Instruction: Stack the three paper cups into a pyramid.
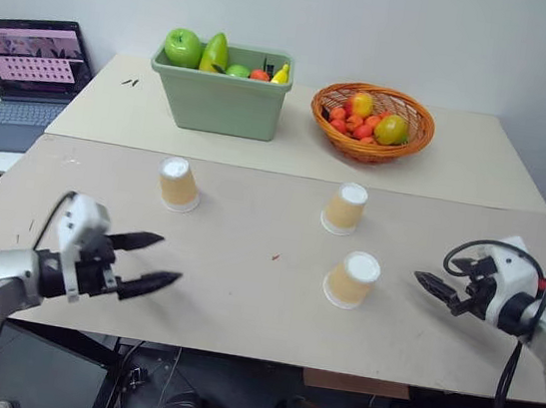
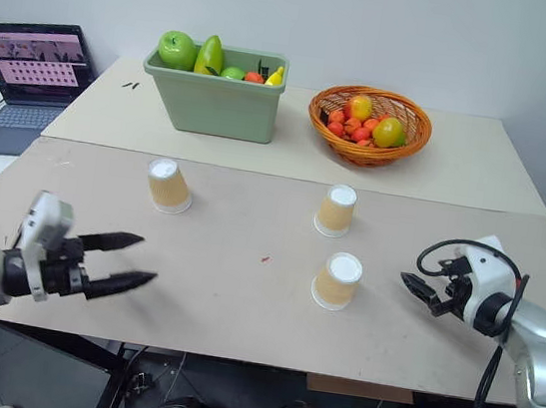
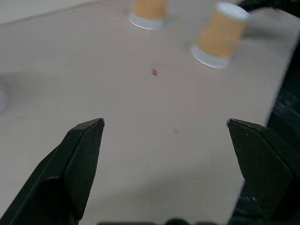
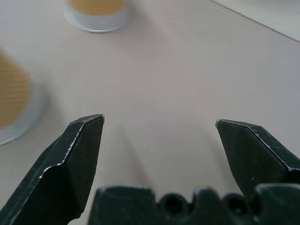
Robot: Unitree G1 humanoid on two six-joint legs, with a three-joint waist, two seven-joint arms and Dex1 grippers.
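Note:
My right gripper keeps moving in open, as a gap [image 1: 346, 243] parts the nearest cup from the cup behind it, until its fingers are around the nearest cup [image 1: 350, 281], and then closes.
Three paper cups stand upside down and apart on the beige table [image 1: 239, 310], tan sides with white bases up. One cup [image 1: 178, 184] is at the far left, one [image 1: 344, 208] at the far right, and the nearest [image 1: 352, 280] just in front of that one. My left gripper [image 1: 169, 259] hovers open over the near left of the table, well short of the cups, its fingers [image 3: 84, 154] spread wide. Right of the nearest cup, my right gripper [image 1: 424, 281] is open and apart from it, with nothing between its fingers [image 4: 79, 154].
A green bin [image 1: 223, 97] of toy fruit and a wicker basket [image 1: 372, 122] of fruit stand on the far half of the table. An open laptop [image 1: 29, 71] sits on a side surface at far left. A small red speck [image 1: 274, 258] lies mid-table.

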